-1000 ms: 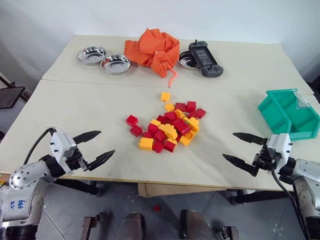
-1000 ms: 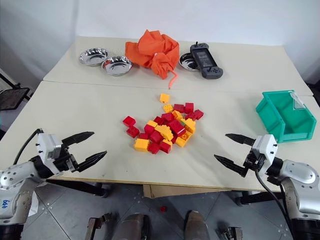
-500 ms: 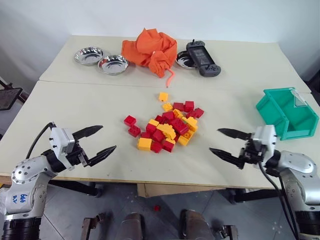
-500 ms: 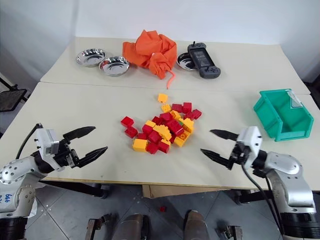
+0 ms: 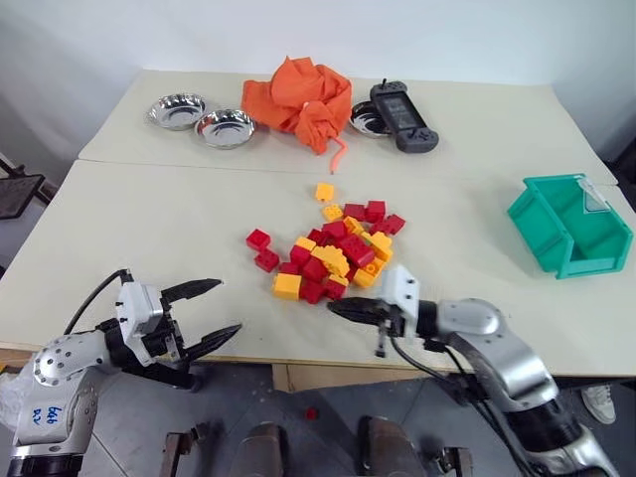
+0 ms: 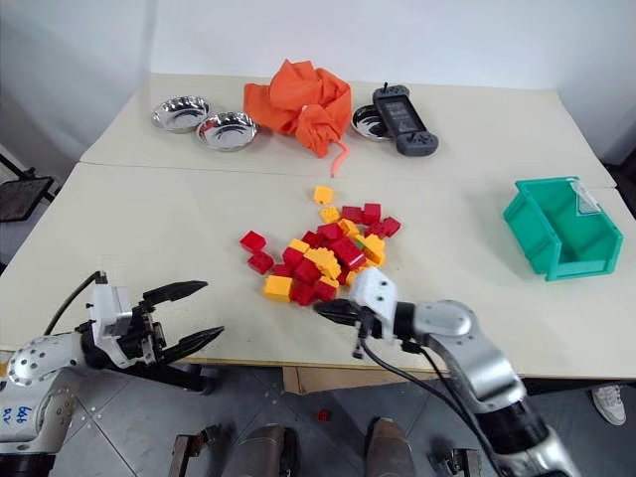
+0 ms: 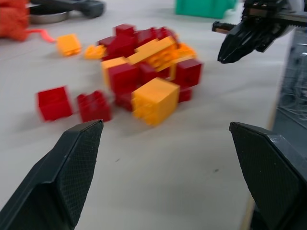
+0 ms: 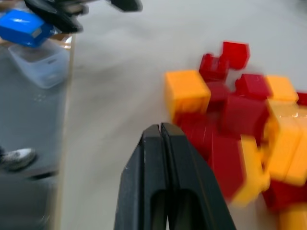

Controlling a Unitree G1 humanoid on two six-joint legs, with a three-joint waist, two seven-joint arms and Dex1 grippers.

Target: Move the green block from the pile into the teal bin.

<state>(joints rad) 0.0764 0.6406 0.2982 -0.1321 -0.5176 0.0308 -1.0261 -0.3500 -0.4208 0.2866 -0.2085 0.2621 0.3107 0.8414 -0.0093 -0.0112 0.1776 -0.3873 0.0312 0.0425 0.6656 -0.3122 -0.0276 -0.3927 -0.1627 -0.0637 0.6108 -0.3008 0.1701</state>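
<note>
Red and yellow-orange bricks cover the green block [image 6: 360,243]. My right gripper should stay closed and push the pile [image 6: 323,261] apart before it takes the green block.
The pile [image 5: 333,253] of red and yellow-orange bricks lies mid-table. The green block is hidden among them; I cannot pick it out. At the table's right edge stands the teal bin [image 5: 568,224], its inside bare. My right gripper [image 5: 334,307] is shut with nothing in it, pointing left, its tip just in front of the pile's near edge; in the right wrist view its closed fingers [image 8: 160,139] aim at a yellow brick [image 8: 187,91]. Near the table's front left edge my left gripper [image 5: 227,308] is open and holds nothing, well apart from the pile [image 7: 144,67].
Along the back stand two steel bowls [image 5: 179,109] [image 5: 226,127], a crumpled orange cloth [image 5: 300,99], a third bowl [image 5: 364,119] and a black game controller [image 5: 402,117]. A single yellow brick [image 5: 325,191] lies behind the pile. The table's front edge runs just below both grippers.
My right gripper has swept left along the front edge, from near the bin to the pile's near side, and has gone from open to shut. The left gripper has sunk slightly and stays open.
</note>
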